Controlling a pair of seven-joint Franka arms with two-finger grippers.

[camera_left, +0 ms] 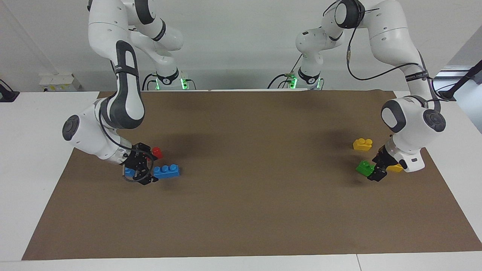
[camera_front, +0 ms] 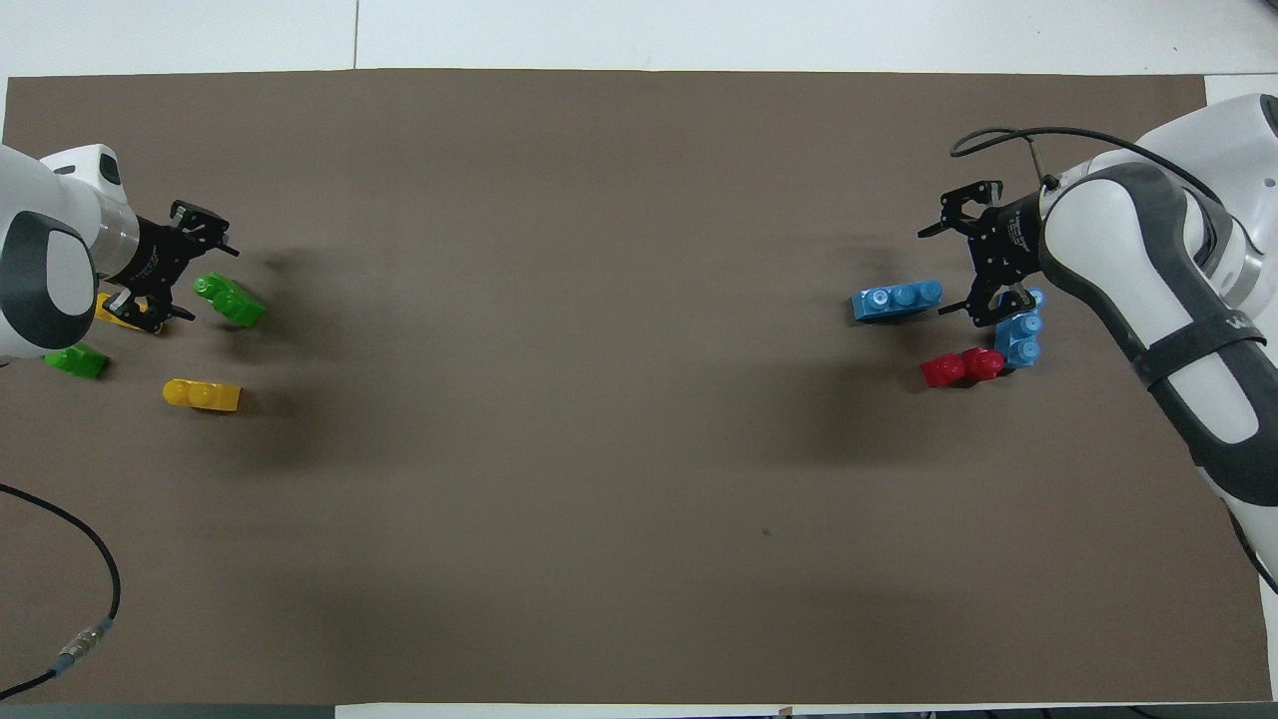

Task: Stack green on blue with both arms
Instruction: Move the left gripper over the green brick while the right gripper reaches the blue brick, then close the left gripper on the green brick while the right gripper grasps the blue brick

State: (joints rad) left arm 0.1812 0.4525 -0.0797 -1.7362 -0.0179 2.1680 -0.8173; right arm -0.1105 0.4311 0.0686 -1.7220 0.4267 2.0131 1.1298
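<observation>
The green brick (camera_front: 229,300) has less length than the blue brick (camera_front: 898,301), so I expect a blue stud at the end to stay uncovered when I stack the green brick.
A green brick (camera_front: 232,301) lies at the left arm's end of the table; it also shows in the facing view (camera_left: 364,168). My left gripper (camera_front: 200,270) is open and low, right beside it (camera_left: 376,170), with one finger (camera_front: 165,315) next to the brick. A second green brick (camera_front: 76,360) lies nearer to the robots. A blue brick (camera_front: 896,300) lies at the right arm's end, also in the facing view (camera_left: 167,171). My right gripper (camera_front: 951,266) is open and low beside it (camera_left: 146,176). A second blue brick (camera_front: 1022,337) lies partly under that gripper.
A red brick (camera_front: 960,366) touches the second blue brick. One yellow brick (camera_front: 201,394) lies near the green ones, another (camera_front: 112,312) is partly hidden under my left gripper. Brown paper (camera_front: 619,399) covers the table.
</observation>
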